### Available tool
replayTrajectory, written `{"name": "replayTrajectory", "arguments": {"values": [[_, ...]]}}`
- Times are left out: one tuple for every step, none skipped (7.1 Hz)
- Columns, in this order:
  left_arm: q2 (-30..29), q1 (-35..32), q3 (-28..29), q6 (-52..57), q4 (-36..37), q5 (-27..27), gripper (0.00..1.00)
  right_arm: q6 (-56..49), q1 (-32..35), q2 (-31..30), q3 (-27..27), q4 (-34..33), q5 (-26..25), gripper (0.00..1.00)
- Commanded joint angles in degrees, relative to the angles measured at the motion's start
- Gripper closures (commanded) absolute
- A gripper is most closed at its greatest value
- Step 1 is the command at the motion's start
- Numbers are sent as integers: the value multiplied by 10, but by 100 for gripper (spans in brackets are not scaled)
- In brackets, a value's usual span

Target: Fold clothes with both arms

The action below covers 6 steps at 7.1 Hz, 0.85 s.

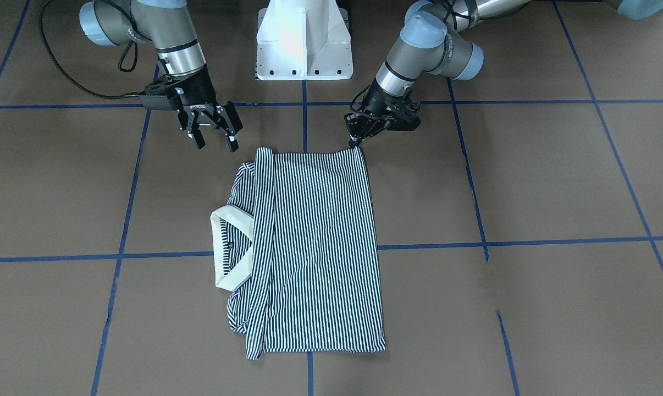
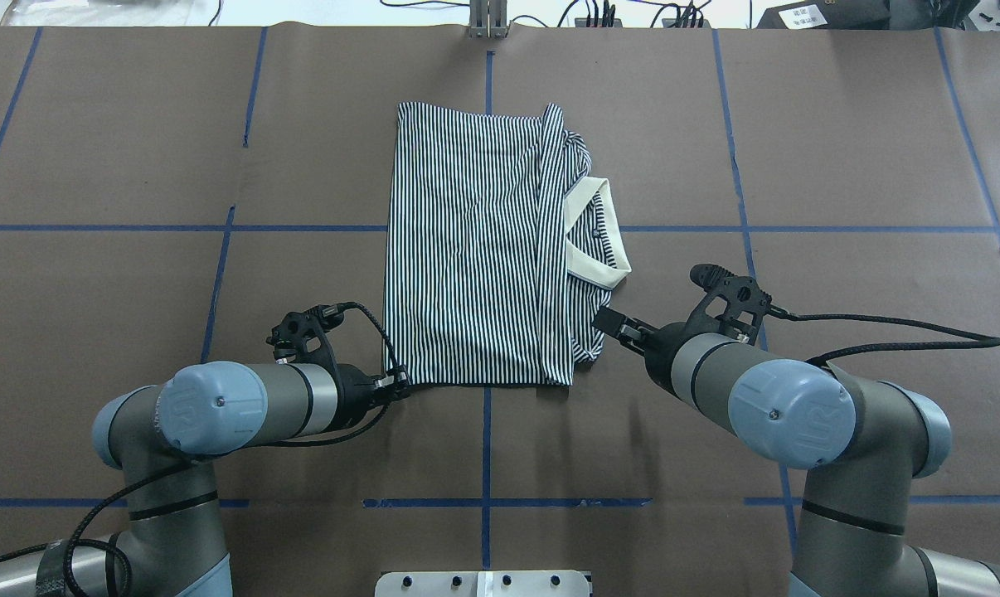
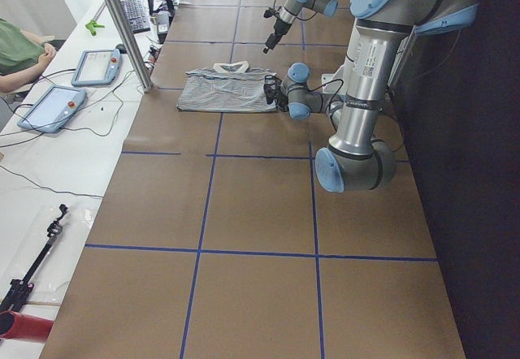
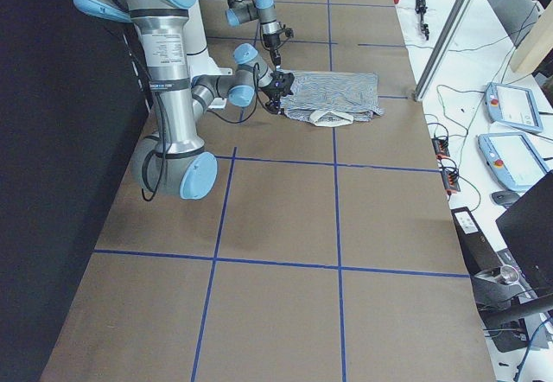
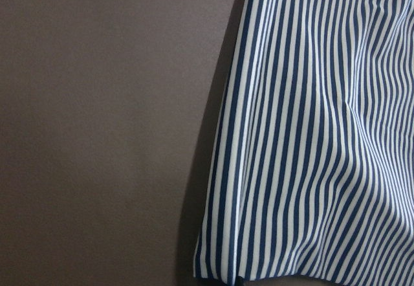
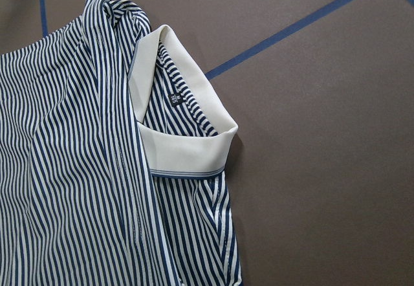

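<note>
The left gripper's fingers touch only the very edge of the near hem corner (image 5: pixel 223 275), so the robot should open them, move in over the striped cloth (image 5: pixel 226 247) and close them farther in.
The navy-and-white striped polo shirt (image 1: pixel 320 247) lies flat on the brown table, sleeves folded in, with its cream collar (image 1: pixel 230 247) toward my right side. It also shows in the overhead view (image 2: pixel 467 249). My left gripper (image 1: pixel 355 142) is shut on the shirt's near hem corner, low at the table; the left wrist view shows that corner (image 5: pixel 220 260). My right gripper (image 1: pixel 216 146) is open and empty, raised just off the shirt's near shoulder corner. In the overhead view the left gripper (image 2: pixel 400 383) and right gripper (image 2: pixel 609 322) flank the near edge.
The white pedestal base (image 1: pixel 304 44) stands behind the shirt. Blue tape lines (image 1: pixel 529 241) grid the brown table. A metal post (image 3: pixel 122 26) and operator tablets (image 3: pixel 97 67) sit alongside the table's long edge.
</note>
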Motion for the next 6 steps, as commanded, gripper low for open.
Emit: {"name": "replayTrajectory", "arguments": {"values": [[2,-2,0,15,0,0,33,0,0,0,0,1,0,0],[2,-5,0,15,7,1,37,0,0,0,0,0,0,0],[0,-8,0,15,22,1,40,0,0,0,-1,1,-1,0],[-1,-8,0,15,26,1,40,0,0,0,-1,0,-1,0],[-2,-8,1,15,26,1,41,0,0,-1,-1,1,-1,0],[-2,-9,0,14,26,1,47,0,0,-1,-1,1,-1,0]]}}
